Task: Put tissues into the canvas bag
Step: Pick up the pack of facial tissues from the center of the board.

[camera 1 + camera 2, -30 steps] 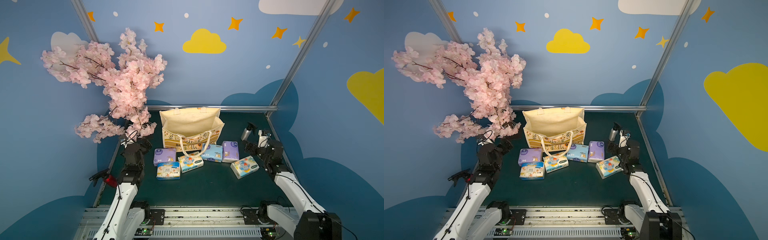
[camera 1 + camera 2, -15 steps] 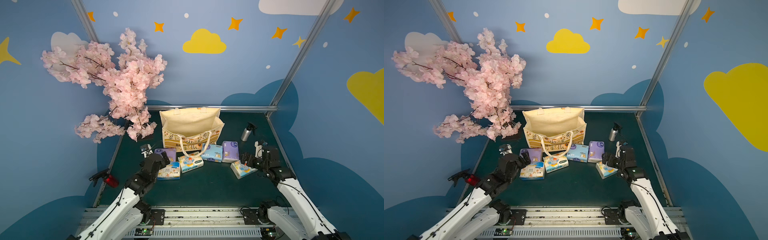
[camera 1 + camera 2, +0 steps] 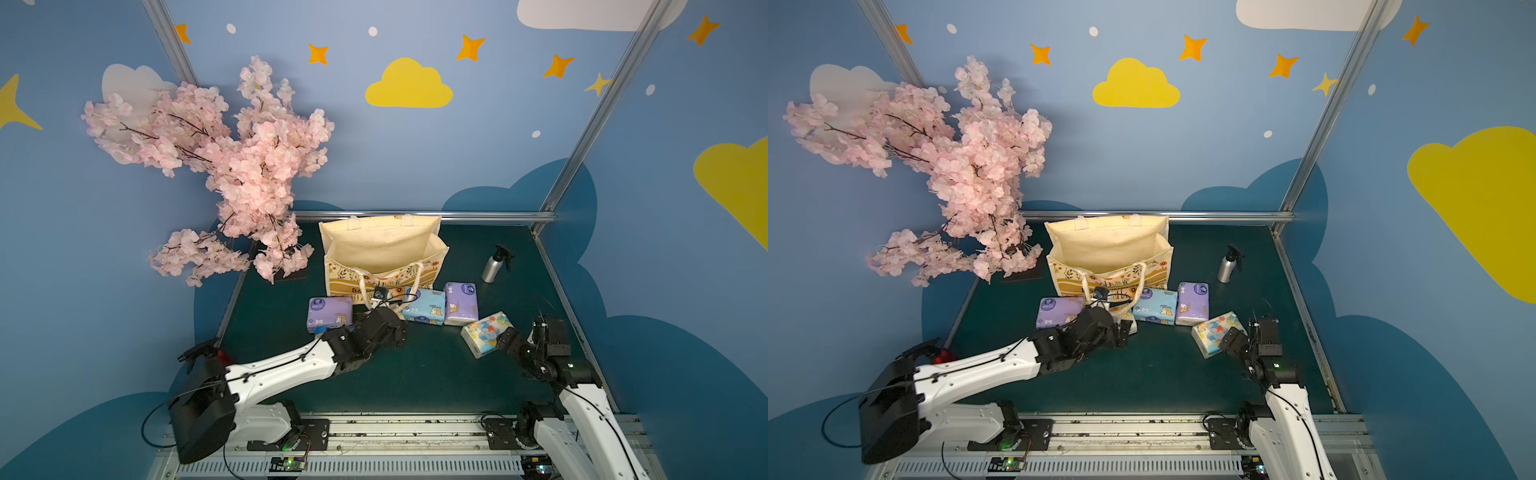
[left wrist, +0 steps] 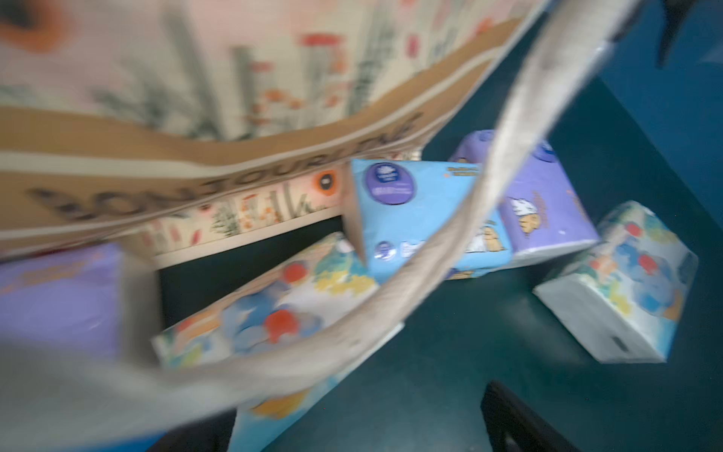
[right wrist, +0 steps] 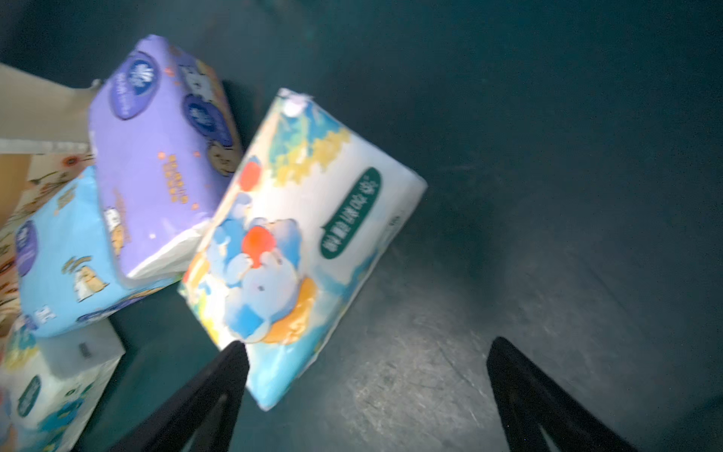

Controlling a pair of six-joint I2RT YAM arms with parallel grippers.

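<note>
The white cartoon pack point(image 3: 488, 332) lies crooked to my right gripper's fingers, so my left gripper should brace the pack's bag-side edge point(image 3: 470, 340) while my right gripper takes it.
The canvas bag point(image 3: 382, 253) stands open at the back of the mat, its rope handle point(image 4: 461, 235) hanging down the front. Tissues lie in a row before it: a purple pack point(image 3: 329, 311), a light blue pack point(image 3: 424, 305), a second purple pack point(image 3: 460, 303) and a white cartoon pack point(image 3: 484, 334) off to the right. My left gripper point(image 3: 397, 330) is open, low over another white cartoon pack point(image 4: 274, 309), just under the handle. My right gripper point(image 5: 367, 352) is open, one fingertip point(image 5: 234, 354) at the near corner of the white cartoon pack point(image 5: 297, 242).
A silver spray bottle point(image 3: 492, 266) stands at the back right. The pink blossom tree point(image 3: 232, 174) overhangs the back left corner, its base point(image 3: 291, 274) beside the bag. Metal rails edge the mat on all sides.
Both arms came down from raised poses. The left swung right and toward the front, to the packs in front of the bag; the right drew back toward the front, to the right side of the white cartoon pack. Both grippers stayed open.
</note>
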